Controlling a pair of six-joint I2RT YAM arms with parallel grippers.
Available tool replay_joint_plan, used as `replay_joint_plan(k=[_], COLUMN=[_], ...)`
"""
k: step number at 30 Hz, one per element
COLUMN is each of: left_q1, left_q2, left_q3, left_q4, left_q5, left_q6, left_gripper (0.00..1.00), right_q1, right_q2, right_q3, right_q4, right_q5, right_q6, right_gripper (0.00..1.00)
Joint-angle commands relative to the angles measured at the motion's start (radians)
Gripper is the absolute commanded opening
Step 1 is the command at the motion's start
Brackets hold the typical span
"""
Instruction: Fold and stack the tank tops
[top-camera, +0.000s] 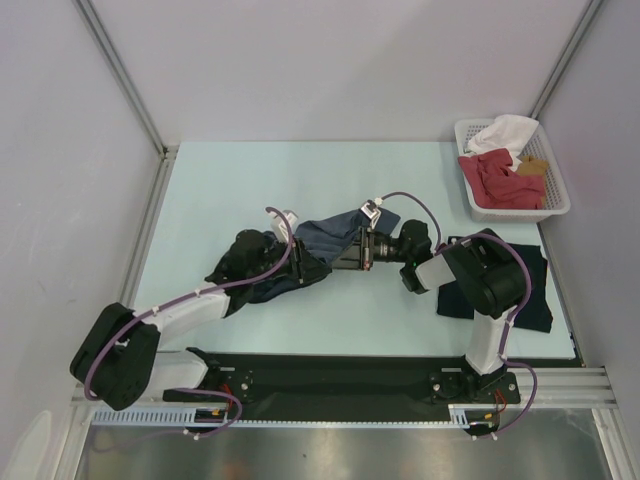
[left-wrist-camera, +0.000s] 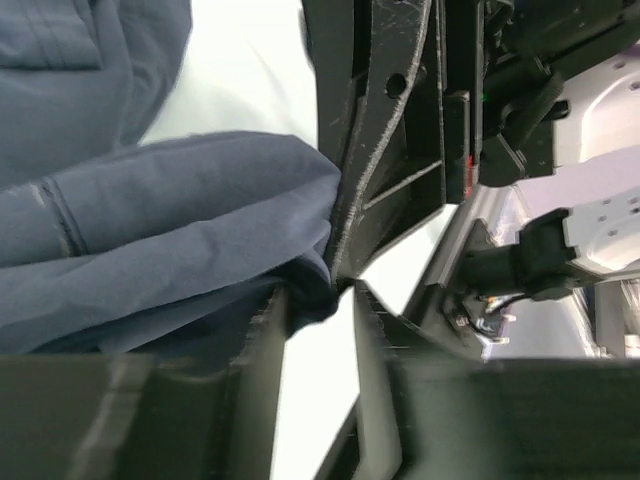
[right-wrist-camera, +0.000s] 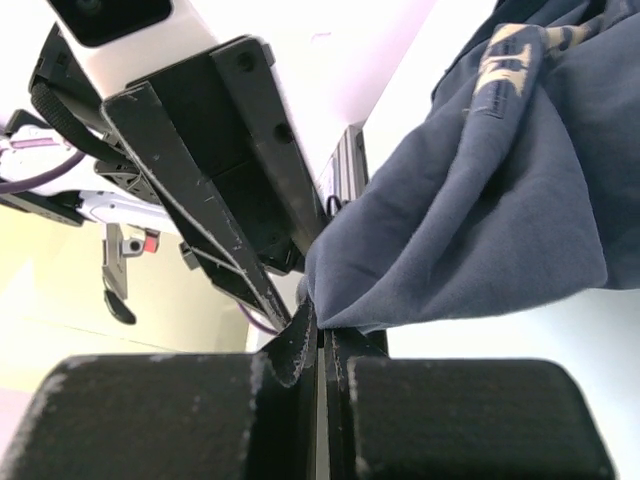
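My left gripper should keep a corner of the bunched slate-blue tank top where my grippers meet, while my right gripper grabs the tank top's opposite end.
The slate-blue tank top lies bunched at the table's middle, with printed lettering on one fold. It also shows in the left wrist view and the right wrist view. My right gripper is shut on an edge of it, well above the table. My left gripper faces the right one tip to tip. Its jaws are apart, with a corner of the same cloth between the tips. The dark navy tank top lies flat at the right, partly under my right arm.
A white basket stands at the back right and holds a red garment and a white garment. Metal frame rails run along the table's left and right edges. A black base plate lies along the near edge.
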Motion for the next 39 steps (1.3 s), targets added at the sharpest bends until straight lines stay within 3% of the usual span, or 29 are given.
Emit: replay_joint_plan(k=[1,3,5,12,16,23,27,30,31,36,39], left_q1=[-0.002,-0.002,-0.002,-0.002,-0.002,-0.002,0.002,0.019,0.031,0.093,0.120], left_q2=[0.019,0.020,0.013,-0.066,-0.125,-0.285,-0.398,-0.457,-0.487,-0.619,-0.685], left_q3=[0.047,0.044,0.041,0.024,0.035,0.082,0.130,0.136,0.131,0.071,0.102], left_q4=[0.091,0.097,0.097,0.021,-0.077,-0.390,-0.666,-0.821,-0.852,-0.938,-1.024], left_q5=[0.046,0.047,0.044,-0.009,-0.057,-0.227,-0.439,-0.571,-0.604,-0.712,-0.792], left_q6=[-0.021,-0.029,-0.030,0.008,0.045,0.138,0.146,0.063,0.042,-0.035,-0.093], left_gripper=[0.30,0.12,0.03,0.00,0.00,0.00,0.00,0.00,0.00,0.00,0.00], right_q1=[-0.003,-0.003,-0.003,-0.003,-0.009,-0.046,-0.070,-0.080,-0.078,-0.064,-0.063], right_q2=[0.000,-0.002,0.000,-0.003,-0.005,-0.077,-0.153,-0.251,-0.279,-0.460,-0.463], right_q3=[0.002,0.002,0.002,0.001,-0.005,-0.062,-0.102,-0.127,-0.127,-0.116,-0.084], right_q4=[0.244,0.244,0.244,0.245,0.238,0.138,0.023,-0.139,-0.286,-0.697,-0.811], right_q5=[-0.010,-0.011,-0.011,-0.011,-0.001,0.082,0.159,0.257,0.293,0.664,0.797], right_q6=[0.000,0.000,0.000,-0.002,-0.009,-0.100,-0.195,-0.313,-0.403,-0.554,-0.574], right_gripper=[0.00,0.00,0.00,0.00,0.29,0.50,0.57,0.60,0.61,0.71,0.73])
